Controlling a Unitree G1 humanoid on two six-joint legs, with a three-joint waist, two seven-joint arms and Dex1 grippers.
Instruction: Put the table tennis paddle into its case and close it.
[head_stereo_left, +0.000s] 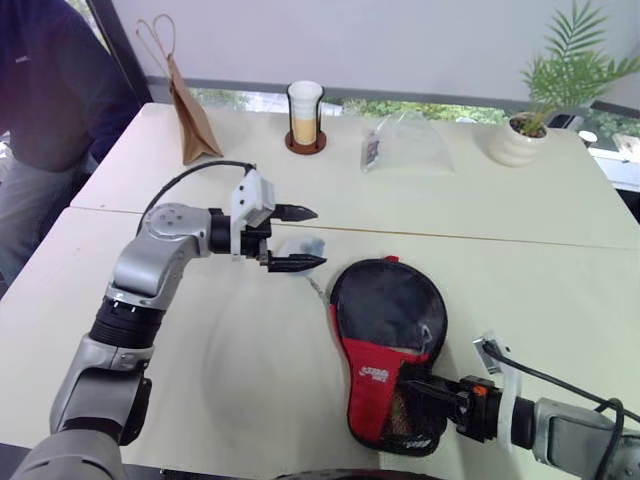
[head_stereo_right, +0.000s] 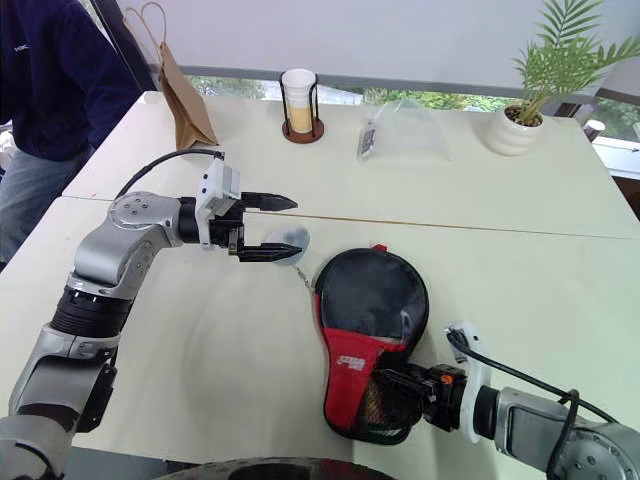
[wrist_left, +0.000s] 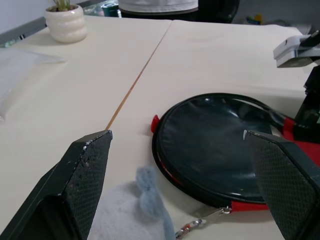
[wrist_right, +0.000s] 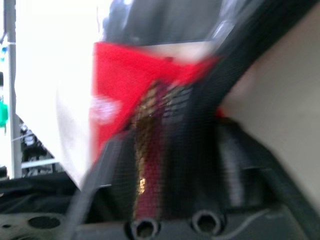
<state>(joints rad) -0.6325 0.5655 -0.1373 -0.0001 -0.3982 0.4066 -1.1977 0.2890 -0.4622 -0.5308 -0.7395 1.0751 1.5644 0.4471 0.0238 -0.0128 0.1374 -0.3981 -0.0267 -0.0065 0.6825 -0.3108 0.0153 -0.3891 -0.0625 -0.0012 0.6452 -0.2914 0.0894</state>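
Observation:
I can see the zip pull (head_stereo_left: 322, 295) by the case's round end, so my right gripper should leave the case's mesh end and press the case's black side (head_stereo_left: 386, 302) before my left gripper pulls the charm.
The case (head_stereo_left: 372, 375), a black paddle-shaped pouch with a red lettered panel and a mesh pocket, lies flat on the near table. The paddle sits inside it: its glossy black face (wrist_left: 210, 145) fills the round part, and light wood shows through the mesh (head_stereo_right: 372, 400). My right gripper (head_stereo_left: 425, 395) is at the case's narrow mesh end, open, with that end between its fingers. My left gripper (head_stereo_left: 300, 238) hovers open just left of the case's round end. It is above a small fluffy grey charm (wrist_left: 147, 200) joined to the metal zip pull (wrist_left: 200, 227).
On the far table stand a brown paper bag (head_stereo_left: 190, 110), a cup in a holder (head_stereo_left: 305, 115), a clear plastic bag (head_stereo_left: 405, 145) and a potted plant (head_stereo_left: 520, 135). A person (head_stereo_left: 50, 90) sits at the far left. A seam (wrist_left: 135, 85) runs between the tables.

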